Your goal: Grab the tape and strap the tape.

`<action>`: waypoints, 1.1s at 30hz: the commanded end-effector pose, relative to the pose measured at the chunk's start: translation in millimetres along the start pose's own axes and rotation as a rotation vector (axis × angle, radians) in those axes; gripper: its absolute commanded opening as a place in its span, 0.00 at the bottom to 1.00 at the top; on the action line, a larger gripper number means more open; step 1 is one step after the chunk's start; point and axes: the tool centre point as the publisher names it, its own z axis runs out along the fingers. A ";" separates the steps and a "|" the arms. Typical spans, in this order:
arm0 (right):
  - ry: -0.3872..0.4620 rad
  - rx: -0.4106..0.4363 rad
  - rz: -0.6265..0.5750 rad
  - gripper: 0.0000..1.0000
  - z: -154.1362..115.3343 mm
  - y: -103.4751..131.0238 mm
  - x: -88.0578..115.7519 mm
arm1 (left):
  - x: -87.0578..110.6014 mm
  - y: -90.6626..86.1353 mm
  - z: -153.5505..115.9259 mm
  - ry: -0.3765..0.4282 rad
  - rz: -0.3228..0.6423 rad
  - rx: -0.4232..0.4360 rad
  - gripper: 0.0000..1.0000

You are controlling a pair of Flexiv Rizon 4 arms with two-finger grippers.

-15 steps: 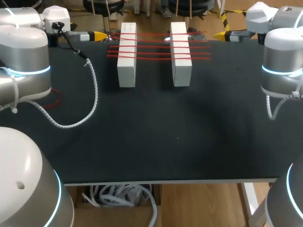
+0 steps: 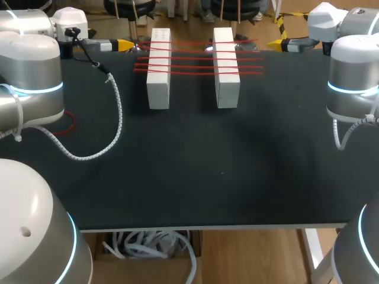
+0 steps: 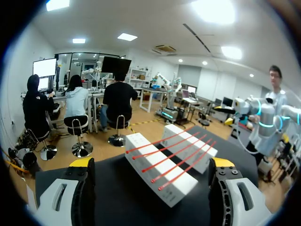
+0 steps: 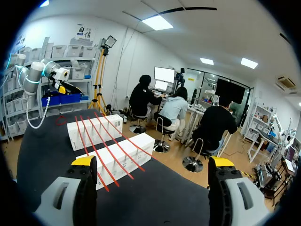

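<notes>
I expect the nearest cable tie (image 2: pixel 192 73) to stay stretched out when I lift its end, because the red cable ties' loose ends (image 2: pixel 252 73) stick out level past the white blocks.
Two white blocks (image 2: pixel 159 71) (image 2: pixel 226 68) lie side by side at the table's far end, with several red cable ties stretched across both. My left gripper (image 2: pixel 125 44) hovers open just left of the cable ties' ends, and my right gripper (image 2: pixel 275 43) hovers open just right of them. Neither holds anything. In the left wrist view the left gripper (image 3: pixel 151 162) stands wide, with the near block (image 3: pixel 160 181) and red cable ties ahead of it. Seen from the right wrist, the right gripper (image 4: pixel 152 161) is also wide, facing the blocks (image 4: pixel 123 160) and cable ties.
A white coiled cable (image 2: pixel 112 127) hangs from my left arm and trails over the table's left side. A loose red loop (image 2: pixel 70 123) lies beside that arm. The black tabletop (image 2: pixel 207 177) stretches to the front edge.
</notes>
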 end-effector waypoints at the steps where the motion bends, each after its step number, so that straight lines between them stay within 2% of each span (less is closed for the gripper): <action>1: 0.001 0.000 0.000 1.00 -0.1 0.0 -0.2 | -5.2 2.5 -5.2 0.051 0.026 -0.011 1.00; 5: 0.001 0.000 0.000 1.00 -0.1 0.0 -0.2 | 2.6 7.5 -5.3 0.178 0.084 -0.060 1.00; 8: 0.001 0.000 0.000 1.00 -0.1 0.0 -0.2 | 15.8 11.4 -0.6 0.307 0.153 -0.118 1.00; 11: 0.001 0.000 0.000 1.00 -0.1 0.0 -0.2 | 27.2 20.9 3.4 0.408 0.228 -0.141 1.00; 12: 0.001 0.000 0.000 1.00 -0.1 0.0 -0.2 | 30.7 23.1 5.0 0.430 0.256 -0.153 1.00; 14: 0.001 0.000 0.000 1.00 -0.1 0.0 -0.2 | 41.3 24.0 7.8 0.460 0.389 -0.165 1.00; 15: 0.001 0.000 0.000 1.00 -0.1 0.0 -0.2 | 45.1 25.3 8.6 0.463 0.435 -0.172 1.00; 26: 0.001 0.000 0.000 1.00 -0.1 0.0 -0.2 | 45.1 25.3 8.6 0.463 0.435 -0.172 1.00; 27: 0.001 0.000 0.000 1.00 -0.1 0.0 -0.2 | 42.8 29.0 7.1 0.456 0.409 -0.170 1.00; 28: 0.001 0.000 0.000 1.00 -0.1 0.0 -0.2 | 41.4 30.3 6.3 0.442 0.437 -0.170 1.00; 33: 0.001 0.000 0.000 1.00 -0.1 0.0 -0.2 | 37.9 35.0 7.4 0.510 0.468 -0.182 1.00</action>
